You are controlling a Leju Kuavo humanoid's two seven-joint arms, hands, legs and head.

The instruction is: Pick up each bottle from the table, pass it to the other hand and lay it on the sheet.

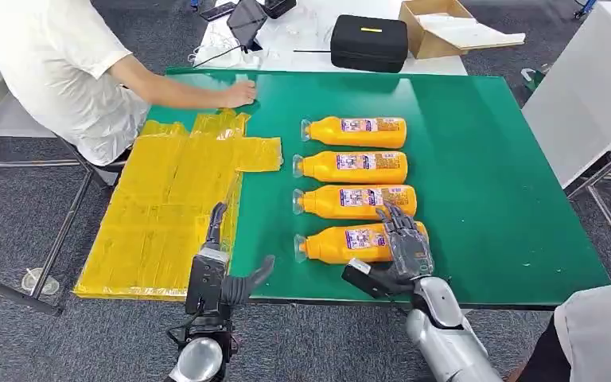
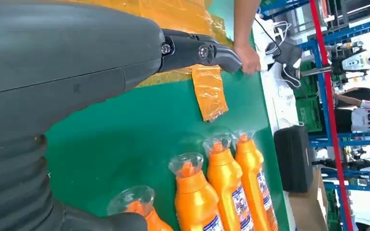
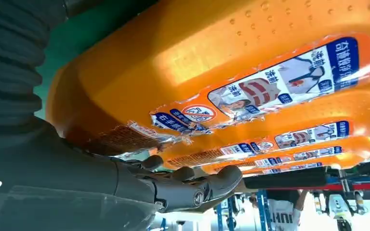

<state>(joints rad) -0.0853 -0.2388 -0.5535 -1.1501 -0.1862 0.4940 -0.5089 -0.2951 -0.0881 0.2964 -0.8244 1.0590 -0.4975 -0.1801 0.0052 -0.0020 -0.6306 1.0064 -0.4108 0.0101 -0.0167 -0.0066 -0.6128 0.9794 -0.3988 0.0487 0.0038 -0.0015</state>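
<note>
I expect a big logo hidden under the nearest orange bottle (image 1: 336,245) when I turn it over, because it lies with its small-print label (image 1: 363,238) facing up.
Several orange bottles lie side by side in a column on the green table (image 1: 509,199), caps pointing left. My right hand (image 1: 402,251) is spread over the base end of the nearest bottle (image 1: 338,243), with its fingers stretched across the top towards the second bottle (image 1: 354,200) and its thumb out at the front. The right wrist view has that nearest bottle (image 3: 197,57) close against the fingers (image 3: 188,185). My left hand (image 1: 221,274) hovers open at the front edge, where the yellow sheet (image 1: 167,207) meets the green. The left wrist view looks past its fingers (image 2: 202,50) to the bottle caps (image 2: 197,197).
A person in white at the far left presses a hand (image 1: 239,94) on the green table just beyond the sheet. A black case (image 1: 368,41) and a cardboard box (image 1: 437,28) stand on the white table behind. A grey panel (image 1: 589,95) stands to the right.
</note>
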